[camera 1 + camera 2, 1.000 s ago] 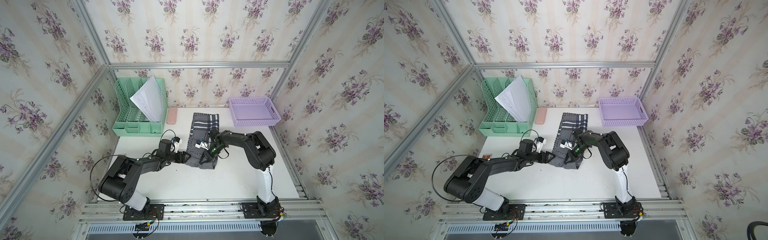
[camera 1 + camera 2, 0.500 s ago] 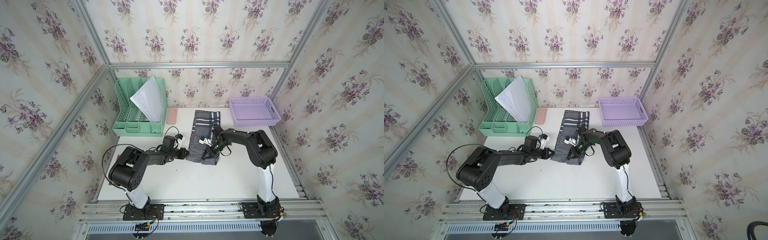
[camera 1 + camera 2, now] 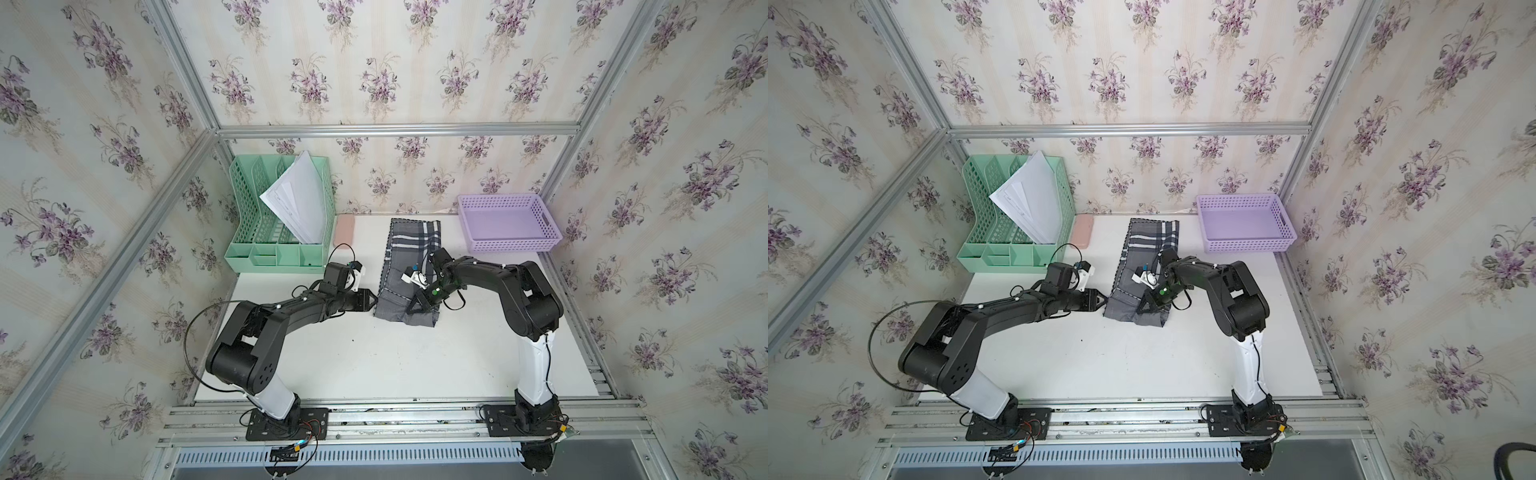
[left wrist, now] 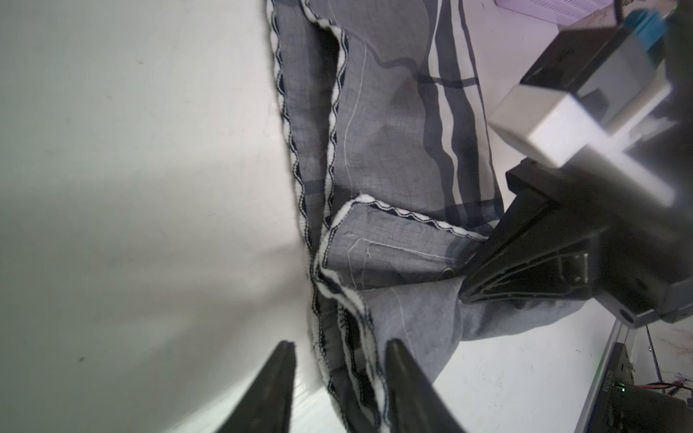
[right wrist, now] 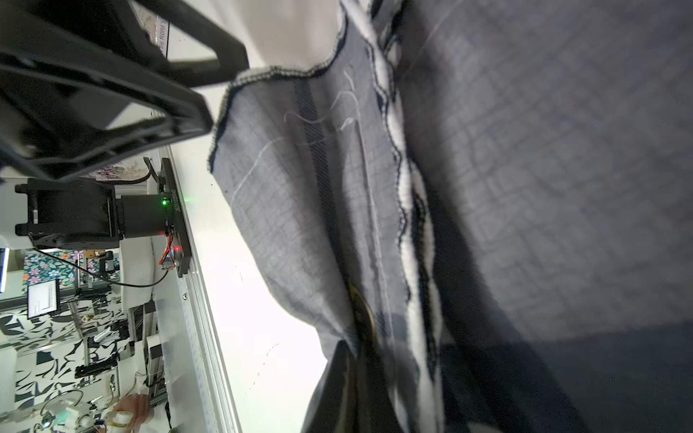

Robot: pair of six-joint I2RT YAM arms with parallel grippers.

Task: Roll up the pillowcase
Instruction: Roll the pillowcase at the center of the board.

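Note:
Next, I open my right gripper, which is pinching the middle of the pillowcase's slanted near fold, and grip the fold near its middle again to turn the pillowcase straight before I roll.
The pillowcase lies as a long grey plaid strip at the back middle of the table, with its near end folded over. My left gripper is at the left edge of that near end. In the left wrist view it stands open, with the scalloped hem between its fingers. My right gripper is over the near fold, shut on the pillowcase. Its tips are buried in the cloth.
A green file rack holding papers stands at the back left, with a pink block beside it. A purple basket sits at the back right. The white table stretches toward the front rail.
The left arm's elbow has lifted while its gripper stays at the pillowcase's left edge. The right gripper has stayed on the near fold, which has shifted slightly.

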